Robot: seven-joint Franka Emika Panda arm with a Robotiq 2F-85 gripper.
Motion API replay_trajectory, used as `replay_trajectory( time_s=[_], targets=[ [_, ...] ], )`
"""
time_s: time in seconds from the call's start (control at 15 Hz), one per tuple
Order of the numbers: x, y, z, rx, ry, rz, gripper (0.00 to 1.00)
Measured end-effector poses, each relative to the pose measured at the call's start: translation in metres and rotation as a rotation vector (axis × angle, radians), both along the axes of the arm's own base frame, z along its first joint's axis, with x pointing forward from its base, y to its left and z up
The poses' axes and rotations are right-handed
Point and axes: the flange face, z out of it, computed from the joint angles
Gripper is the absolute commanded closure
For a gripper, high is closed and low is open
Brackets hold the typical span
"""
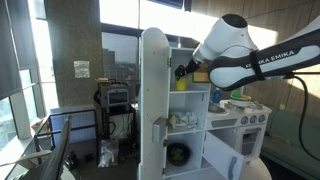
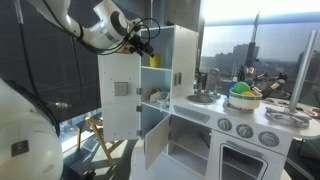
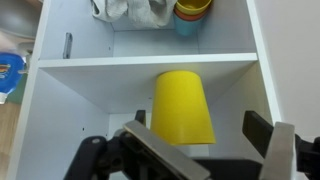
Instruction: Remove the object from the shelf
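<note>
I should keep going inward and close around the cup's body (image 1: 182,85), since my gripper's open fingers straddle the yellow cup (image 3: 181,95) and the cabinet's sides are clear of it.
A yellow cup (image 3: 182,107) stands on the upper shelf of a white toy-kitchen cabinet (image 3: 140,62). It also shows in both exterior views (image 1: 181,84) (image 2: 153,61). My gripper (image 3: 200,145) is open at the shelf opening. The cup lies between its two fingers, closer to the left one, and the fingers do not press on it. In both exterior views the gripper (image 1: 183,70) (image 2: 147,45) sits just above and in front of the cup.
The shelf below holds a crumpled cloth (image 3: 128,10) and stacked orange and blue cups (image 3: 192,14). The cabinet door (image 1: 153,100) stands open. A toy sink (image 2: 200,97), a bowl of items (image 2: 243,97) and stove knobs are beside the cabinet.
</note>
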Motion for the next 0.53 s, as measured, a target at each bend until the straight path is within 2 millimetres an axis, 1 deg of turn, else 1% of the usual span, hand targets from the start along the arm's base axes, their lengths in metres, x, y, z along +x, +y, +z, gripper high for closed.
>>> replay_trajectory(
  time_s=[0.4, 0.47, 0.53],
  targets=[
    [0.032, -0.006, -0.014, -0.015, -0.035, -0.022, 0.0],
    [0.038, -0.006, -0.015, -0.017, -0.041, -0.026, 0.07],
    [0.043, -0.006, -0.016, -0.019, -0.046, -0.03, 0.26]
  ],
)
